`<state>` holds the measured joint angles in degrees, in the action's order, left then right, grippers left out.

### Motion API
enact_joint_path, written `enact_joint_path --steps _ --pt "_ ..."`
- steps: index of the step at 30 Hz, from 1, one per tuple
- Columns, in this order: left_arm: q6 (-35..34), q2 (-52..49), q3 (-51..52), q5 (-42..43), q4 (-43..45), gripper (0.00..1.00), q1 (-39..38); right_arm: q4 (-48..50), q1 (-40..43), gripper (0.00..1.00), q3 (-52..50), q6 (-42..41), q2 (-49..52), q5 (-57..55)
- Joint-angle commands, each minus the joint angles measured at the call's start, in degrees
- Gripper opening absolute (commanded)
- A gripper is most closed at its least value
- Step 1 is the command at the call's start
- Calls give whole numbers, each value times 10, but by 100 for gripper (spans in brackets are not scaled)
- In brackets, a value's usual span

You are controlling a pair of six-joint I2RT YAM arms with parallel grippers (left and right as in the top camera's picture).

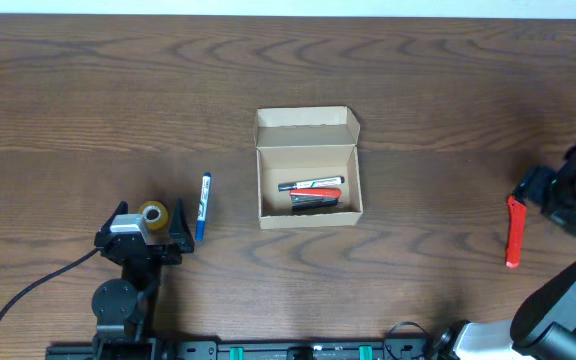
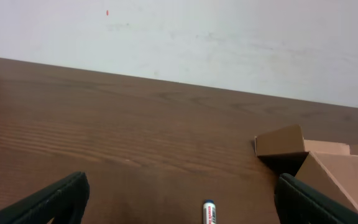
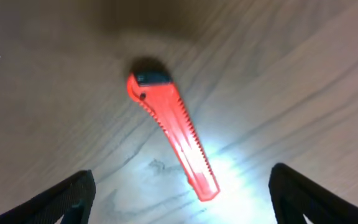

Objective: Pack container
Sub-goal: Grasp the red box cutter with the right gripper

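Note:
The red box cutter lies alone with its narrow width (image 3: 176, 135) between the open fingers, so the robot's right gripper should keep going down until it closes on the red body (image 1: 514, 238).
The container (image 1: 308, 212) is a tan cardboard box at the table's middle, with its flap lid open toward the back. Inside lie a black-and-white marker (image 1: 313, 185) and a red-and-black item (image 1: 315, 201). A blue marker (image 1: 203, 207) lies left of the box, just right of my open, empty left gripper (image 1: 150, 225). In the left wrist view the marker's tip (image 2: 209, 213) shows between the open fingers (image 2: 179, 196), with the box (image 2: 328, 171) at the right. My right gripper (image 1: 538, 192) is open above a red box cutter (image 1: 513, 231). The cutter also shows in the right wrist view (image 3: 173, 134), between the fingers (image 3: 182, 198).
The dark wooden table (image 1: 88, 90) spreads wide to the left, back and right of the box. A black cable (image 1: 28, 290) runs from the left arm's base at the front left. A pale wall (image 2: 179, 37) stands behind the table.

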<state>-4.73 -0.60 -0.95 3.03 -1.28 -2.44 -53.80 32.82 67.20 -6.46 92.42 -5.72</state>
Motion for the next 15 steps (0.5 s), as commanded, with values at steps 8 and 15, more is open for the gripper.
enact_joint_path --steps 8,15 --pt "-7 2 7 10 -28 95 -2 54 3 80 -48 18 17 1" --pt "-6 2 7 10 -28 95 -2 59 3 81 -48 12 62 -3"
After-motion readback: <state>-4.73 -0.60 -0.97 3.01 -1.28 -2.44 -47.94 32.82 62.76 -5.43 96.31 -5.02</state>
